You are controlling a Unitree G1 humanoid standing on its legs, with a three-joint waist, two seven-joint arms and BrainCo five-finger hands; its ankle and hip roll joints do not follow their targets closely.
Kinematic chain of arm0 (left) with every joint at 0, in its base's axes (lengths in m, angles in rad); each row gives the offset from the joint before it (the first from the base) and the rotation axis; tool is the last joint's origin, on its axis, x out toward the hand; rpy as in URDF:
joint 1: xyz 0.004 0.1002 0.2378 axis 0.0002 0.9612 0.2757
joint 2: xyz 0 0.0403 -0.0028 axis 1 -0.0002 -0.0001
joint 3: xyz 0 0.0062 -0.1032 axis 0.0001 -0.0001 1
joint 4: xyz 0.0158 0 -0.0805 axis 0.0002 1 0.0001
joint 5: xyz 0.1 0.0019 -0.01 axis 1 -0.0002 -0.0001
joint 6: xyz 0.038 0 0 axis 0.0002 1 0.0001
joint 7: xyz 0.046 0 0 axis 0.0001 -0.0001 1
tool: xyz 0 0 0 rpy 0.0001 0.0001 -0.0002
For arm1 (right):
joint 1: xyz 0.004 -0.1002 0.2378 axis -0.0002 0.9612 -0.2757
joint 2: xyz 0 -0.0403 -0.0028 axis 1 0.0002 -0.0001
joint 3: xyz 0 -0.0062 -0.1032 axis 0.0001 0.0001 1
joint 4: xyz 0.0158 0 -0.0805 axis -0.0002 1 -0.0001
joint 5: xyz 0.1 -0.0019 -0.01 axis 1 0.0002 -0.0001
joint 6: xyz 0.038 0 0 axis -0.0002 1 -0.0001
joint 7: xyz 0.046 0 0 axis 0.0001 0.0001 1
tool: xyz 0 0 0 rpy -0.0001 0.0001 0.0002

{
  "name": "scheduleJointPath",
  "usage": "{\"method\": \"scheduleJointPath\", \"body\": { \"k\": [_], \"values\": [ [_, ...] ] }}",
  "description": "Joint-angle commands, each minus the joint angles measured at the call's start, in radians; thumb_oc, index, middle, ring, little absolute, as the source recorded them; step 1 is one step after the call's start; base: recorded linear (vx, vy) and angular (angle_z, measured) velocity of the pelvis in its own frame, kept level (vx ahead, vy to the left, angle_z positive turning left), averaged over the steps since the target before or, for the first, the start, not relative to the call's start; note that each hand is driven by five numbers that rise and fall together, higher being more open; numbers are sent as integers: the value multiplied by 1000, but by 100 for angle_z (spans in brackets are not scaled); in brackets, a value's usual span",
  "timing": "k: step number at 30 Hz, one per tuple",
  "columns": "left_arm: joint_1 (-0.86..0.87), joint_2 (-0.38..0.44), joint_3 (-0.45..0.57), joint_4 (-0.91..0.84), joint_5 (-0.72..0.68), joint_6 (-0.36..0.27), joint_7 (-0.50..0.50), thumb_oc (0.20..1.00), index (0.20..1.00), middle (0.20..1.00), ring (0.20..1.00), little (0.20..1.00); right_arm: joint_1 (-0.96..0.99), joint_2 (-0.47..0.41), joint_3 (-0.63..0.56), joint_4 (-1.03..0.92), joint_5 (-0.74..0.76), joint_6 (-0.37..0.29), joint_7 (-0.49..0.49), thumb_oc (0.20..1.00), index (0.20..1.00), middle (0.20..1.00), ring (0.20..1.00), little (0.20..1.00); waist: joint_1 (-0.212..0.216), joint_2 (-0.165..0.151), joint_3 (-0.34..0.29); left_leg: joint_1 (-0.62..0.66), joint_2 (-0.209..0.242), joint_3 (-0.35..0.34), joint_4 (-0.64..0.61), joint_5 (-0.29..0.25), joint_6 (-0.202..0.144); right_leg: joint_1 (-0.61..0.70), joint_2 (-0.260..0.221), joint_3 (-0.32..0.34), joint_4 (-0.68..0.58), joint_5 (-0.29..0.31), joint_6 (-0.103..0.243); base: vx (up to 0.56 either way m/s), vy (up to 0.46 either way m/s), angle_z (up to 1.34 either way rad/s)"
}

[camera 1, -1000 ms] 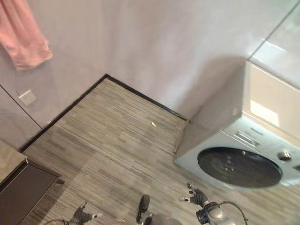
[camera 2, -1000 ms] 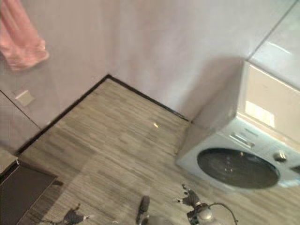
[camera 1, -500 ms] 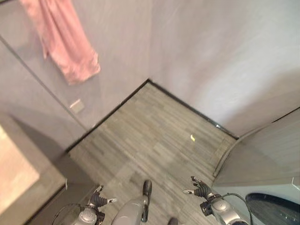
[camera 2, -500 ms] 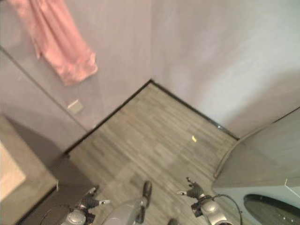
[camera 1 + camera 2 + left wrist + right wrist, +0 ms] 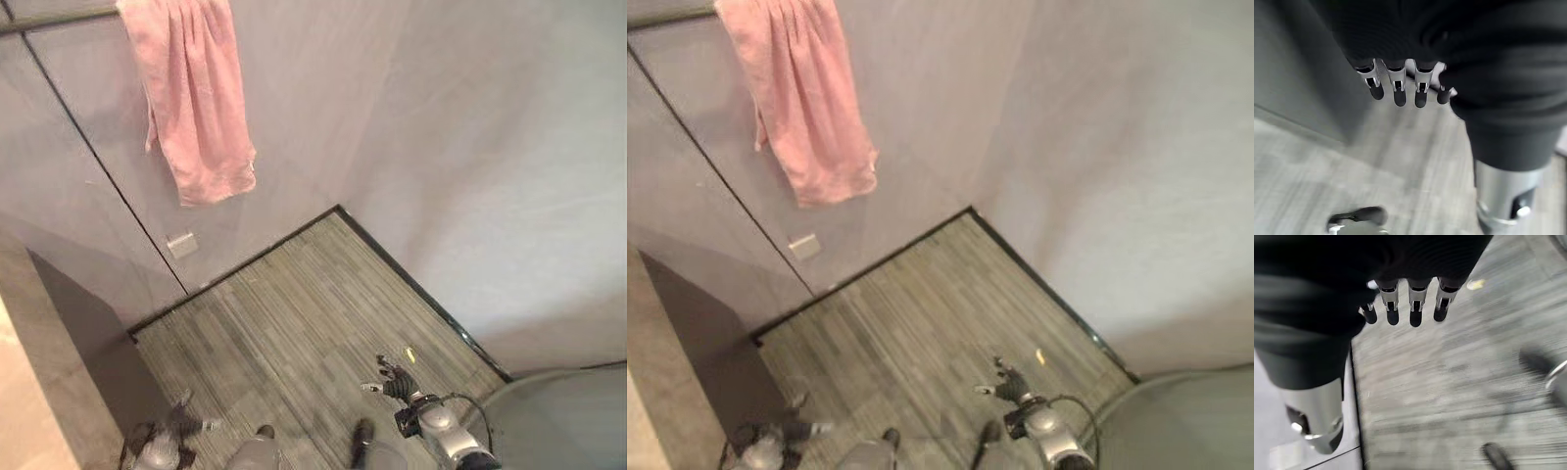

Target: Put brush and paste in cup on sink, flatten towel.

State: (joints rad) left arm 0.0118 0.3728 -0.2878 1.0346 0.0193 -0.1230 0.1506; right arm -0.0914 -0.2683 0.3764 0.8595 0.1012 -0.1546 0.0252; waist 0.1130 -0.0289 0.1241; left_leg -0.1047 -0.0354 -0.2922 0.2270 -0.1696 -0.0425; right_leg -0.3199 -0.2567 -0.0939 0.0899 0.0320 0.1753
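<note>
Deep folds (image 5: pixel 188 49) run down from the rail. I expect the pink towel (image 5: pixel 201 117) to slide and spread out much wider along the rail when I pull its edge.
A pink towel (image 5: pixel 196 108) hangs bunched in folds from a rail (image 5: pixel 54 20) high on the left wall. My left hand (image 5: pixel 182 425) hangs low over the wood-look floor, far below the towel, fingers (image 5: pixel 1396 88) relaxed and holding nothing. My right hand (image 5: pixel 392 385) is also low, over the floor near the room's corner, open and empty, its fingers (image 5: pixel 1411 309) straight. Both hands are well apart from the towel.
A grey counter edge (image 5: pixel 44 382) runs along the lower left. A pale socket plate (image 5: pixel 181 245) sits on the wall under the towel. The side of a washing machine (image 5: pixel 563 421) shows at the lower right. A small yellow scrap (image 5: pixel 409 353) lies on the floor.
The camera has swung left: the towel now sits lower and further in, and the washing machine has slid off to the lower right. Both hands stay low and empty.
</note>
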Motion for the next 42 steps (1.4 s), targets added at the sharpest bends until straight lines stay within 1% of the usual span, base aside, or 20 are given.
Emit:
{"method": "scheduleJointPath", "body": {
  "k": [1, 10, 14, 15, 18, 19, 20, 21, 28, 29, 30, 31, 32, 34, 36, 37, 39, 40, 41, 42],
  "values": [
    [-8, 4, 17, -38, 16, -44, 19, 1000, 1000, 1000, 1000, 1000, 51, -73, -11, -44, -43, -26, -10, 1000, 1000, 1000, 1000, 1000, -22, -48, -41, 48, -14, -56, -166, 94, 50, 136, 138, -33, 71, -30, -18, 215, -282, 75],
    [-11, -1, 23, -56, -36, -47, 36, 1000, 1000, 1000, 1000, 1000, 26, -99, -6, -18, -10, -37, -20, 1000, 1000, 1000, 1000, 1000, 1, -36, -62, 31, 56, -159, -242, 175, -27, 196, 182, -197, 47, -115, -70, 112, -211, 47],
    [-41, -18, 14, -34, -52, -48, 50, 1000, 1000, 1000, 1000, 1000, 11, -106, 2, -15, -18, -39, -42, 1000, 1000, 1000, 1000, 1000, 0, -35, -67, -1, 79, -144, -290, 239, -63, 229, 196, -262, -13, -119, -82, 48, -133, 67],
    [-46, -23, 14, -35, -56, -48, 53, 1000, 1000, 1000, 1000, 1000, 12, -109, 3, -14, -20, -40, -46, 1000, 1000, 1000, 1000, 1000, 0, -37, -66, -12, 78, -124, -291, 244, -66, 238, 192, -275, -29, -112, -79, 51, -27, 49],
    [-68, -41, 11, -30, -53, -45, 60, 1000, 1000, 1000, 1000, 1000, 20, -115, -2, -13, -30, -37, -58, 1000, 1000, 1000, 1000, 1000, -25, -44, -58, -69, 70, 110, -254, 233, -42, 279, 160, -326, -71, -91, -63, 22, 39, 40],
    [-69, -41, 11, -30, -53, -45, 60, 1000, 1000, 1000, 1000, 1000, 19, -115, -2, -13, -30, -37, -58, 1000, 1000, 1000, 1000, 1000, -23, -44, -58, -69, 70, 112, -252, 232, -42, 278, 159, -324, -71, -90, -63, 2, 73, 62],
    [-77, -48, 13, -30, -46, -40, 60, 1000, 1000, 1000, 1000, 1000, 27, -117, -6, -22, -34, -33, -58, 1000, 1000, 1000, 1000, 1000, -43, -44, -55, -96, 70, 299, -218, 218, -21, 299, 146, -359, -90, -77, -54, 5, 49, 60],
    [-77, -48, 13, -30, -46, -40, 60, 1000, 1000, 1000, 1000, 1000, 27, -117, -6, -22, -34, -33, -58, 1000, 1000, 1000, 1000, 1000, -41, -44, -56, -98, 70, 301, -216, 217, -20, 298, 146, -358, -91, -76, -54, 35, 97, 54],
    [-11, -46, 39, -12, -63, -46, 52, 1000, 1000, 1000, 1000, 1000, 19, -77, 28, 39, -67, -19, -36, 1000, 1000, 1000, 1000, 1000, 12, -55, -84, -41, 26, 215, -235, 165, 25, 322, 121, -322, -41, -94, -52, 103, 132, -7],
    [6, -44, 43, -18, -66, -46, 45, 1000, 1000, 1000, 1000, 1000, 16, -62, 28, 51, -64, -19, -36, 1000, 1000, 1000, 1000, 1000, 22, -52, -86, -25, 17, 190, -248, 166, 44, 306, 102, -313, 42, -91, -47, 53, 117, -6],
    [6, -44, 43, -18, -66, -46, 45, 1000, 1000, 1000, 1000, 1000, 16, -62, 28, 52, -64, -19, -36, 1000, 1000, 1000, 1000, 1000, 22, -52, -87, -25, 16, 190, -249, 166, 45, 304, 101, -313, 44, -92, -46, 74, 196, -7],
    [8, -40, 39, -27, -66, -47, 44, 1000, 1000, 1000, 1000, 1000, 11, -57, 29, 54, -64, -20, -39, 1000, 1000, 1000, 1000, 1000, 21, -47, -78, -22, 5, 172, -246, 168, 61, 275, 82, -291, 134, -68, -36, 72, 168, 4],
    [11, -23, 25, -70, -55, -44, 33, 1000, 1000, 1000, 1000, 1000, 5, -58, 32, 45, -70, -21, -42, 1000, 1000, 1000, 1000, 1000, 7, -36, -65, -25, -15, 121, -225, 170, 79, 226, 87, -223, 258, -28, -30, 103, 188, 35],
    [14, -7, 4, -119, -34, -44, 23, 1000, 1000, 1000, 1000, 1000, 4, -61, 30, 30, -65, -24, -42, 1000, 1000, 1000, 1000, 1000, -14, -19, -48, -18, -26, 66, -208, 167, 86, 178, 137, -111, 319, -25, -30, 111, 78, 103],
    [21, 0, -10, -146, -15, -44, 17, 1000, 1000, 1000, 1000, 1000, 4, -64, 34, 20, -64, -25, -40, 1000, 1000, 1000, 1000, 1000, -22, -10, -53, -3, -21, 22, -221, 167, 80, 157, 163, -61, 255, -54, -45, 189, -78, 136],
    [26, 4, 0, -163, -34, -51, 20, 1000, 1000, 1000, 1000, 1000, -9, -63, 47, 22, -63, -25, -35, 1000, 1000, 1000, 1000, 1000, -3, -6, -57, 12, 3, 2, -234, 161, 62, 146, 113, -93, 136, -63, -48, 270, -207, 86],
    [28, 3, 3, -169, -49, -53, 22, 1000, 1000, 1000, 1000, 1000, -17, -63, 55, 25, -67, -23, -35, 1000, 1000, 1000, 1000, 1000, 1, -4, -51, 23, 17, -10, -236, 153, 51, 148, 97, -99, 70, -45, -44, 200, -186, 35],
    [16, 8, -5, -177, -60, -55, 38, 1000, 1000, 1000, 1000, 1000, -29, -62, 69, 35, -80, -17, -48, 1000, 1000, 1000, 1000, 1000, 2, -18, -38, 35, 24, -37, -234, 147, 46, 138, 129, -40, 95, -39, -29, 149, -191, 24],
    [18, 13, -6, -195, -62, -51, 31, 1000, 1000, 1000, 1000, 1000, -28, -58, 73, 40, -85, -22, -44, 1000, 1000, 1000, 1000, 1000, 4, -29, -45, 27, 27, -50, -235, 152, 37, 149, 136, -59, 85, -72, -34, 261, -528, 61],
    [3, 20, -4, -198, -64, -55, 33, 1000, 1000, 1000, 1000, 1000, -32, -70, 95, 30, -94, -24, -33, 1000, 1000, 1000, 1000, 1000, 3, -53, -54, 12, 61, -66, -245, 162, -13, 196, 171, -110, 17, -87, -55, 186, -504, 150]
  ]
}}
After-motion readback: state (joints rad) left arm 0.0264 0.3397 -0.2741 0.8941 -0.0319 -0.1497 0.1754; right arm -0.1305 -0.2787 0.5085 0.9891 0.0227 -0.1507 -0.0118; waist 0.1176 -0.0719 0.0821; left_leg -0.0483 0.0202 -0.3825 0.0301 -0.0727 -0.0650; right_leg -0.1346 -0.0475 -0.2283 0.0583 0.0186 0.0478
